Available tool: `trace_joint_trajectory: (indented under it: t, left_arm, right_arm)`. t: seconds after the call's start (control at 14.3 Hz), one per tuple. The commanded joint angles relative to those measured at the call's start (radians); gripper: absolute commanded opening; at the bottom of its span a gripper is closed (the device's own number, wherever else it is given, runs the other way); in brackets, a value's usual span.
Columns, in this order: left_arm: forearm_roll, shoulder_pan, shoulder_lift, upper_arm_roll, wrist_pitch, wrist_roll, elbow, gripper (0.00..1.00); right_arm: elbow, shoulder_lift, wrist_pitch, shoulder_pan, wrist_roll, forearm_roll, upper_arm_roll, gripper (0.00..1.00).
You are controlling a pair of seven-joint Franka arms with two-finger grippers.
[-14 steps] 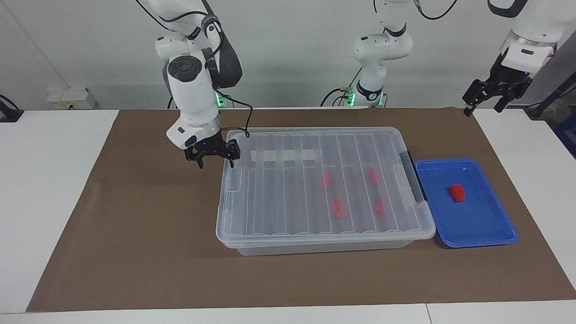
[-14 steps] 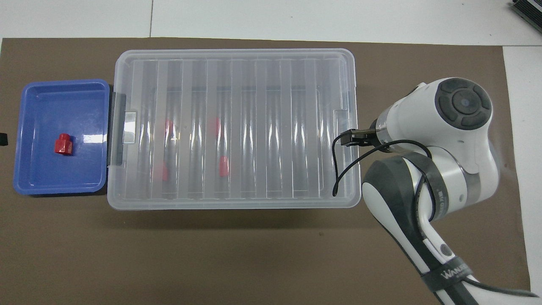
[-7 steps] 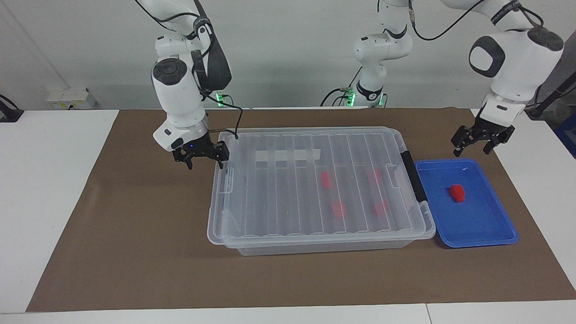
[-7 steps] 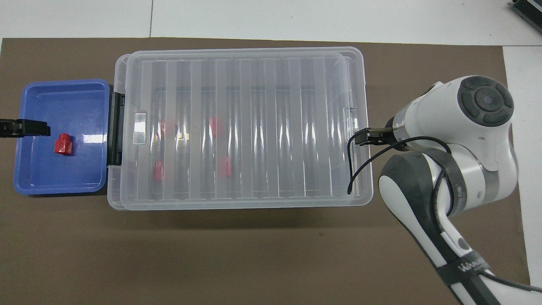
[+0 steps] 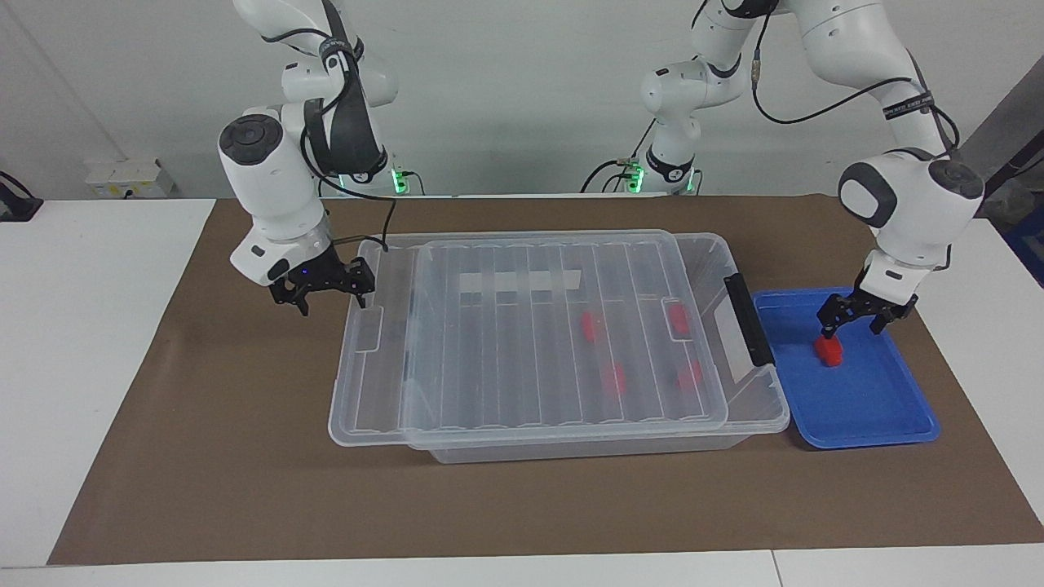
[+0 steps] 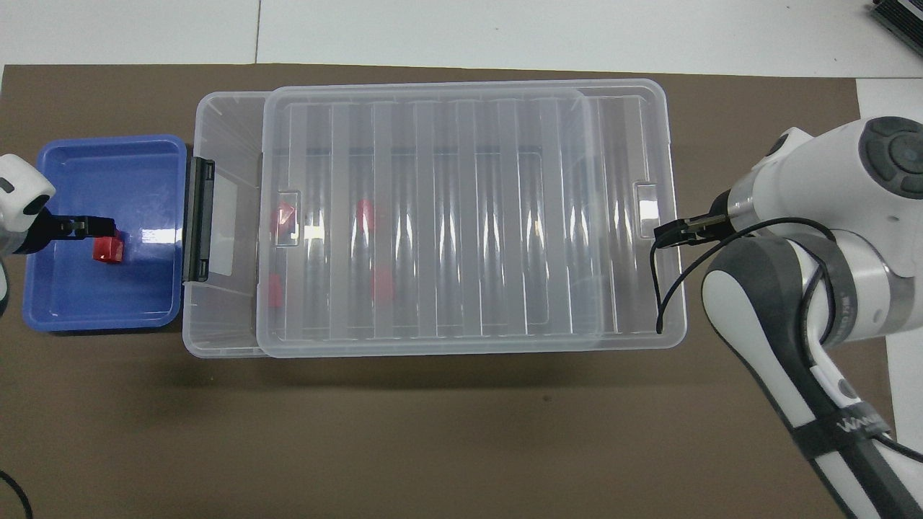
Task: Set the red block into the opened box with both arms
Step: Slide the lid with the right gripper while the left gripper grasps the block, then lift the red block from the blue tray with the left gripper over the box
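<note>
My gripper will pull, and the lid will slide farther straight out and stay level, because most of the ribbed lid (image 6: 471,216) is still resting over the clear box (image 6: 221,316).
A red block (image 5: 830,350) (image 6: 108,249) lies in the blue tray (image 5: 885,412) at the left arm's end of the table. My left gripper (image 5: 853,325) (image 6: 81,227) hangs open just above it, not touching. The clear box (image 5: 763,412) (image 6: 223,173) has its ribbed lid (image 5: 506,350) (image 6: 461,216) slid partway toward the right arm's end, so a strip by the dark latch (image 5: 749,322) is uncovered. My right gripper (image 5: 330,298) is open at the lid's end, one fingertip (image 5: 362,302) against its rim. Several red blocks (image 5: 613,377) show through the lid.
The blue tray (image 6: 108,306) touches the box's latch end. A brown mat (image 5: 245,456) covers the table under everything. The right arm's black cable (image 6: 660,288) dangles over the lid's end.
The lid has slid toward the right arm's end along with my right gripper, uncovering the latch end. My left gripper has come down from high up to just over the block in the tray.
</note>
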Motion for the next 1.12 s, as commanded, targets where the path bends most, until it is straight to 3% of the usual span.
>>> trace_joint_trajectory:
  t: [0.0, 0.35, 0.42, 0.7, 0.77, 0.91, 1.05]
  left_arm:
    - [-0.002, 0.024, 0.071, -0.005, 0.109, 0.084, -0.021, 1.0]
    - [-0.003, 0.042, 0.091, -0.007, 0.14, 0.128, -0.05, 0.97]
    - [-0.002, 0.042, 0.091, -0.007, 0.139, 0.126, -0.05, 0.83]
    - [-0.002, 0.041, 0.09, -0.005, 0.131, 0.129, -0.05, 0.09]
    - [-0.002, 0.042, 0.09, -0.005, 0.125, 0.131, -0.051, 0.0]
    - [-0.002, 0.042, 0.085, -0.005, 0.101, 0.135, -0.054, 0.0]
    - [-0.012, 0.041, 0.059, -0.007, -0.003, 0.122, -0.018, 0.0]
  right_arm:
    - [-0.027, -0.025, -0.009, -0.053, -0.111, -0.005, 0.008, 1.0]
    - [-0.025, -0.024, -0.018, -0.123, -0.261, -0.005, 0.008, 1.0]
    - [-0.025, -0.024, -0.018, -0.133, -0.29, -0.005, 0.008, 1.0]
    - [-0.021, -0.022, -0.029, -0.172, -0.37, -0.005, 0.008, 1.0]
    - [-0.019, -0.022, -0.032, -0.178, -0.378, -0.005, 0.008, 1.0]
    - [-0.019, -0.022, -0.03, -0.182, -0.382, -0.007, 0.008, 1.0]
    - [-0.019, -0.022, -0.03, -0.184, -0.385, -0.007, 0.008, 1.0]
